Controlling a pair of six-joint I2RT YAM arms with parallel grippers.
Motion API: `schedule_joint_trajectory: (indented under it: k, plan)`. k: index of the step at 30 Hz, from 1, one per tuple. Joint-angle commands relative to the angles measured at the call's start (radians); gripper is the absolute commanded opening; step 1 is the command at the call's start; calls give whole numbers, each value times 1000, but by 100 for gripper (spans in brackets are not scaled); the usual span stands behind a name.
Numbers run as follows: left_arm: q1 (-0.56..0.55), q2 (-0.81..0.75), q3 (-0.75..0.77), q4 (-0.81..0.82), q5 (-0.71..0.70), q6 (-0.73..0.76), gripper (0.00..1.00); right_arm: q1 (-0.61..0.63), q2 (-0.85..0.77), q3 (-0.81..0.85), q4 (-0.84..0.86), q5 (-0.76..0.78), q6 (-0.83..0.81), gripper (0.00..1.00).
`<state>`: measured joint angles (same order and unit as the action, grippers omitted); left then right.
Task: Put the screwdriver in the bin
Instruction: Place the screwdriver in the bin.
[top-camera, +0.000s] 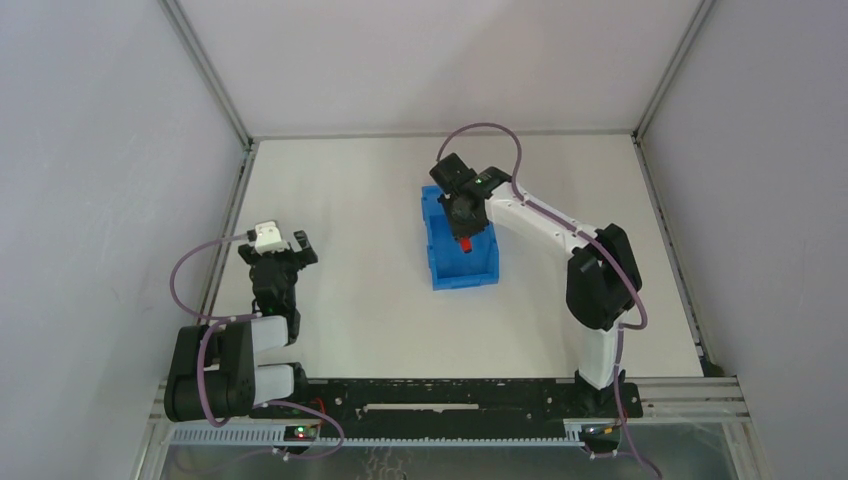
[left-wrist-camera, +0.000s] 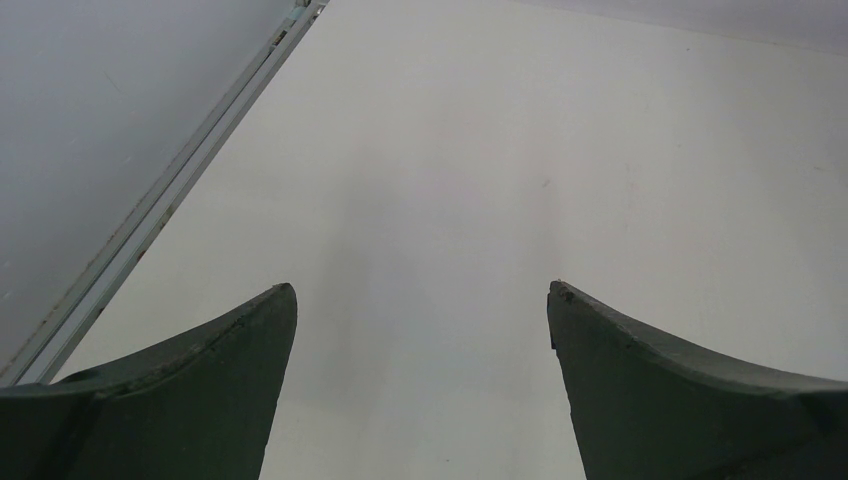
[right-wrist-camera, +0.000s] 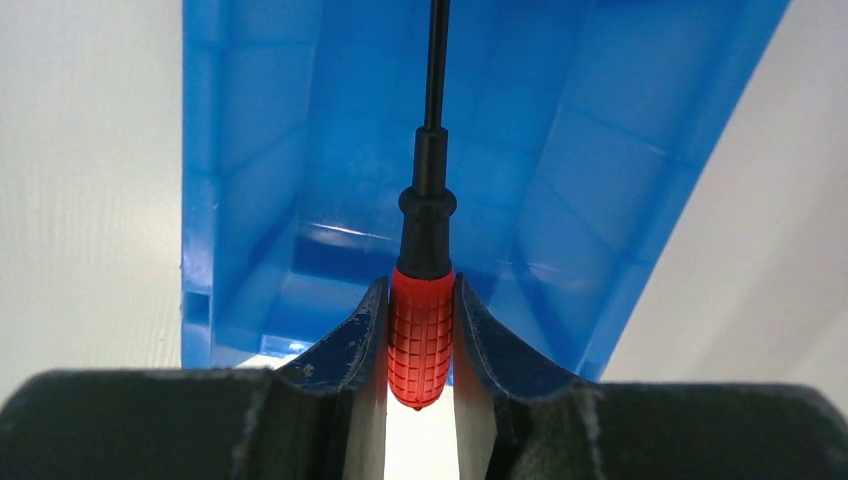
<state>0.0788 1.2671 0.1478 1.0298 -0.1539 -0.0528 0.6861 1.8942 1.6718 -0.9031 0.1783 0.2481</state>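
The screwdriver's dark shaft (right-wrist-camera: 436, 75) points lengthwise above the open inside of the bin, so the robot's right gripper goes on lowering until the screwdriver's red handle gets close to the bin's bottom (top-camera: 451, 262), and then lets go.
The blue bin (top-camera: 462, 262) stands on the white table right of centre. My right gripper (top-camera: 463, 226) hangs over the bin's far part, shut on the screwdriver (top-camera: 465, 243). In the right wrist view the red handle (right-wrist-camera: 420, 335) is pinched between the two fingers. Its dark shaft (right-wrist-camera: 436, 60) points away over the bin's inside (right-wrist-camera: 300, 150). The screwdriver is held above the bin floor. My left gripper (top-camera: 283, 252) is open and empty at the left of the table. Its fingertips (left-wrist-camera: 280, 300) show only bare table between them.
A metal frame rail (top-camera: 228, 215) runs along the table's left edge, close to my left gripper. Another rail (top-camera: 668, 240) borders the right side. Grey walls enclose the table on three sides.
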Motion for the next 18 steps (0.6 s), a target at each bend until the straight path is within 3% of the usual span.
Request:
schedule_joint_trajectory:
  k: [1, 18]
  plan:
    - [-7, -10, 42, 29, -12, 16, 100, 16, -1, -34, 72, 43, -13, 0]
    - [-6, -11, 41, 29, -11, 16, 100, 26, 16, -186, 234, -22, -240, 6]
